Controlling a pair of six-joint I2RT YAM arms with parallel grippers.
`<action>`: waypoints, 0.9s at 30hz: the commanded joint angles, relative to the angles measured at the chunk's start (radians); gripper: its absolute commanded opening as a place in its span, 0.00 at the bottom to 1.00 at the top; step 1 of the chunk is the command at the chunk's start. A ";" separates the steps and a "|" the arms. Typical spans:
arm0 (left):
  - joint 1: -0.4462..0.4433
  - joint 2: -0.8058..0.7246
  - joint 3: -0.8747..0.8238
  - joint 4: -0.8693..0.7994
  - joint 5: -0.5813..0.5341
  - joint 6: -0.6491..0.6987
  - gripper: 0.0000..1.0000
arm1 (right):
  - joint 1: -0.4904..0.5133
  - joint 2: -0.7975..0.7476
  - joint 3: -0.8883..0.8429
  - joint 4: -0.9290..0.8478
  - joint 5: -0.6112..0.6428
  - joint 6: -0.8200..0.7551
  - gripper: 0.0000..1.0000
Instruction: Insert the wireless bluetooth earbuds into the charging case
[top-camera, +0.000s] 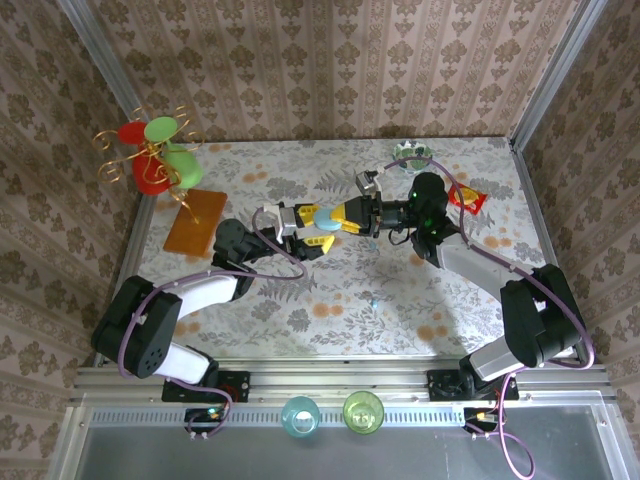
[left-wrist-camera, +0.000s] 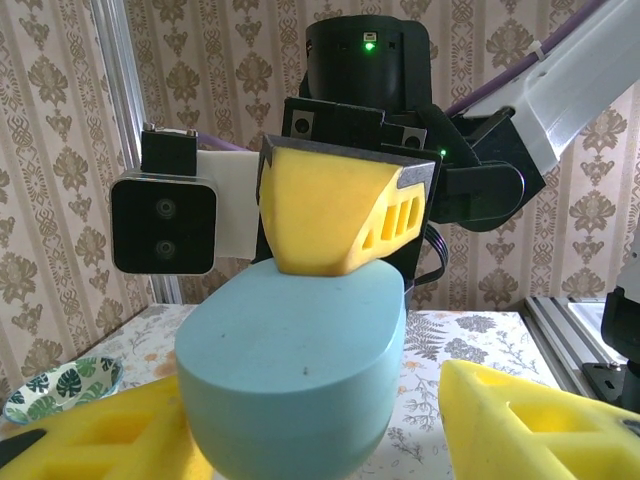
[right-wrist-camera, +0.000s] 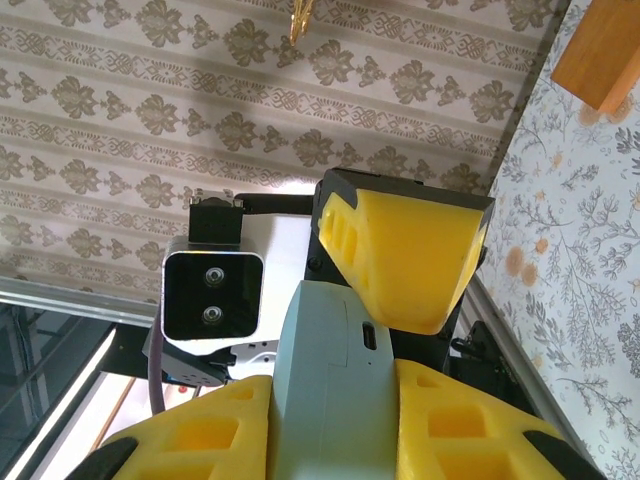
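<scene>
The charging case rests against one finger of my left gripper (left-wrist-camera: 193, 418), so that gripper should center (left-wrist-camera: 295, 415) around the case and close before my right gripper lets it go.
The light-blue charging case (top-camera: 327, 216) hangs above the middle of the table, where the two grippers meet. My right gripper (top-camera: 337, 217) is shut on it: in the right wrist view both yellow fingers (right-wrist-camera: 200, 435) press the case's (right-wrist-camera: 335, 370) sides, with its port and lid seam facing the camera. My left gripper (top-camera: 312, 228) stands open around the case (left-wrist-camera: 295, 370); its left finger lies against the case and its right finger (left-wrist-camera: 540, 415) stands apart with table showing between. A tiny pale bit (top-camera: 374, 299), perhaps an earbud, lies on the table nearer the front.
A wire stand with red and green goblets (top-camera: 155, 155) and an orange wooden block (top-camera: 195, 222) are at the back left. A leaf-patterned dish (top-camera: 412, 153) and a red packet (top-camera: 465, 198) sit at the back right. Two cups (top-camera: 300, 415) stand on the front rail.
</scene>
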 joint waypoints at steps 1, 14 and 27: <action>-0.018 -0.018 0.040 0.036 0.057 -0.024 0.58 | 0.006 0.003 0.006 -0.006 -0.001 -0.026 0.02; -0.023 -0.016 0.040 0.036 0.070 -0.017 0.58 | 0.005 -0.012 0.014 -0.032 0.005 -0.043 0.02; -0.023 -0.014 0.029 0.036 0.058 0.003 0.64 | 0.005 -0.006 -0.004 0.113 0.006 0.052 0.02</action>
